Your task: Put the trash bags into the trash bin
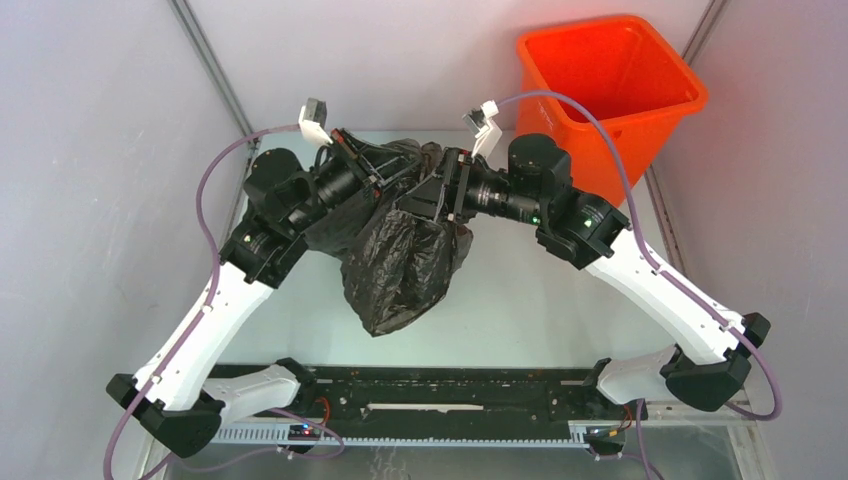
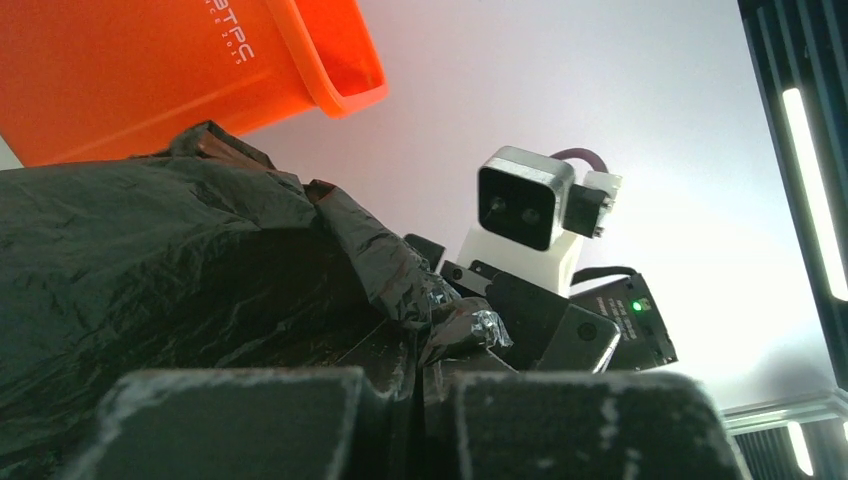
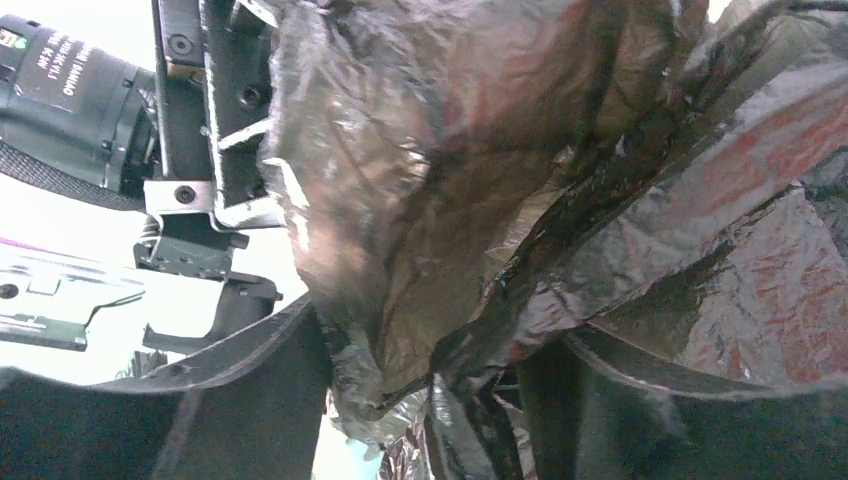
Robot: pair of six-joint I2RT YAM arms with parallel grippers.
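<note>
The orange trash bin [image 1: 612,90] stands back in the far corner. My left gripper should first let go of the bag and pull the bin by its rim [image 1: 545,88] to the middle.
The black trash bag [image 1: 400,265] hangs in the air between my two arms, crumpled, its lower end drooping toward the table. My left gripper [image 1: 375,165] is shut on its upper left part; in the left wrist view the fingers [image 2: 418,420] pinch a fold of the bag [image 2: 150,260]. My right gripper [image 1: 440,185] is shut on the upper right part; in the right wrist view a bunch of the bag [image 3: 480,180] fills the gap between its fingers [image 3: 425,400]. The orange trash bin [image 1: 605,85] stands at the far right, apart from the bag; it also shows in the left wrist view [image 2: 150,70].
Grey walls close in the table on the left, back and right. The right arm's wrist camera [image 2: 528,205] faces my left gripper at close range. The left gripper's body [image 3: 200,130] shows at the left of the right wrist view. The arm bases stand along the near edge [image 1: 420,400].
</note>
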